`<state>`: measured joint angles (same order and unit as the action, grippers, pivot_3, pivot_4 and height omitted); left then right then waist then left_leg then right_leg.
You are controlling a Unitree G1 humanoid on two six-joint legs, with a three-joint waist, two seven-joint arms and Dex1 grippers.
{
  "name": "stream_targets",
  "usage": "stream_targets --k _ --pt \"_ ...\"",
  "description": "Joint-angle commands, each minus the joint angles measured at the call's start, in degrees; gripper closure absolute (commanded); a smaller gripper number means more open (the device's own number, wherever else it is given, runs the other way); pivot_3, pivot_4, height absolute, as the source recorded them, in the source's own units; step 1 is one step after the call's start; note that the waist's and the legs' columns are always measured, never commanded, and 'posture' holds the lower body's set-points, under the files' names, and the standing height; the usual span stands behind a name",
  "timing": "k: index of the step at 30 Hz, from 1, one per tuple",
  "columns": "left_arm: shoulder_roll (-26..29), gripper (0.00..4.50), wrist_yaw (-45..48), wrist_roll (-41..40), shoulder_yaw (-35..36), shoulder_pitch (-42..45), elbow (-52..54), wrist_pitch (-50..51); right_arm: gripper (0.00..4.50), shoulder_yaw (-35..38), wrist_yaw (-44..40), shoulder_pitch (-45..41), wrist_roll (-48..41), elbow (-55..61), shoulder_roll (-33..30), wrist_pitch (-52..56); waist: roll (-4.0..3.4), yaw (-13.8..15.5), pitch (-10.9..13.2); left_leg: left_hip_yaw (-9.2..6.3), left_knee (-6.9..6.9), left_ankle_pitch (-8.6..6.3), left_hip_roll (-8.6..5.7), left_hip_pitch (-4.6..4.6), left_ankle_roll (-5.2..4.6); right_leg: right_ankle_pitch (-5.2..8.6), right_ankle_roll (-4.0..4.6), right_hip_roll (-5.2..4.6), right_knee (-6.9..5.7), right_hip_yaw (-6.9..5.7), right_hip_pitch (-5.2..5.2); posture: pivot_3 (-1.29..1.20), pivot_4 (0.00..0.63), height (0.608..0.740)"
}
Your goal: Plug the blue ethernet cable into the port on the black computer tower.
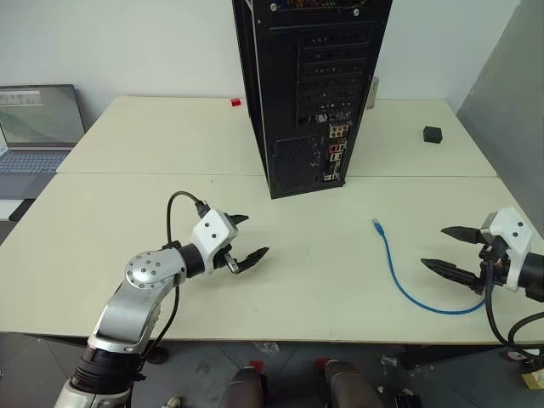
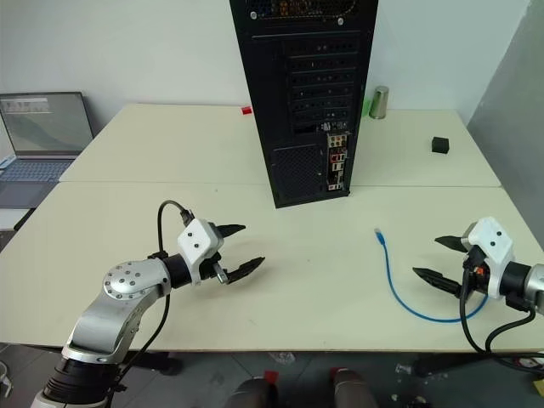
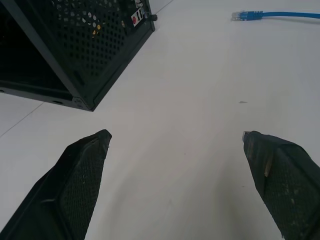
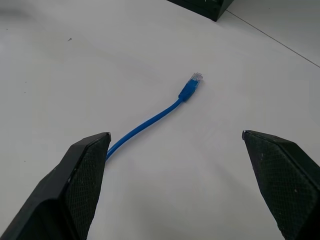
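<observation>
The blue ethernet cable bends out of sight under the robot's right gripper, so the robot should expect another loose plug hidden at the cable's far end.
The blue ethernet cable lies loose on the cream table, curving from a clear plug near the middle toward the right front. The black computer tower stands upright at the table's centre back, its rear face with coloured connectors turned toward me. My right gripper hovers open just right of the cable; in the right wrist view the plug end lies ahead between its fingers. My left gripper is open and empty, left of the cable and in front of the tower.
A grey laptop sits open at the far left. A small black block lies on the back right of the table, a red piece behind the tower, and a metal can to the tower's right. A seam joins two tables.
</observation>
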<state>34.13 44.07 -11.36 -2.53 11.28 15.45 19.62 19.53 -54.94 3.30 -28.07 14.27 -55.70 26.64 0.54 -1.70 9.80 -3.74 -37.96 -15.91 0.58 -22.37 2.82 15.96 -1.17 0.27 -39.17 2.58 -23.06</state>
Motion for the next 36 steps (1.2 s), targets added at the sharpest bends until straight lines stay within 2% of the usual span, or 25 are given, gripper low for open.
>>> stream_targets --k 1,19,23,28,36 --pt "0.31 0.0 0.54 -1.02 0.53 0.02 2.34 -0.73 0.02 1.63 -0.35 -0.18 0.32 0.77 0.07 -1.11 0.0 0.0 0.0 0.0 0.0 0.0 0.0 0.0 0.0 0.0 0.0 0.0 0.0 0.0 0.0 0.0 0.15 0.74" --pt "1.4 0.0 1.24 1.93 -2.97 -1.89 4.74 -3.08 0.02 0.34 2.69 -1.25 0.53 2.51 3.15 0.24 0.0 0.01 0.0 -0.01 0.0 0.0 0.0 0.0 0.0 0.0 0.0 0.0 -0.01 0.01 0.0 0.0 0.15 0.74" --pt "0.7 0.0 1.86 0.23 -3.69 -1.79 5.67 -1.16 0.02 -1.25 9.68 -2.93 1.88 3.94 8.29 1.25 0.0 -0.04 0.0 0.01 -0.01 0.0 0.01 0.0 0.0 0.0 0.0 0.0 0.0 0.03 0.0 0.0 0.15 0.74" --pt "-0.49 0.0 1.48 -0.21 -4.43 -0.5 5.89 -0.44 0.02 -5.78 22.39 -4.34 6.19 6.78 18.6 2.81 0.01 -0.04 -0.02 -0.03 0.0 0.0 0.06 0.0 0.01 0.0 0.0 0.05 -0.02 0.02 0.0 0.0 0.15 0.74" --pt "-1.12 0.0 1.35 -0.08 -5.07 0.93 5.83 0.38 0.02 -11.88 31.57 -8.19 12.76 1.29 28.16 0.77 0.01 -0.06 -0.02 -0.01 -0.01 0.01 0.05 0.01 0.01 0.0 0.01 0.05 -0.05 0.04 -0.03 0.0 0.15 0.74"
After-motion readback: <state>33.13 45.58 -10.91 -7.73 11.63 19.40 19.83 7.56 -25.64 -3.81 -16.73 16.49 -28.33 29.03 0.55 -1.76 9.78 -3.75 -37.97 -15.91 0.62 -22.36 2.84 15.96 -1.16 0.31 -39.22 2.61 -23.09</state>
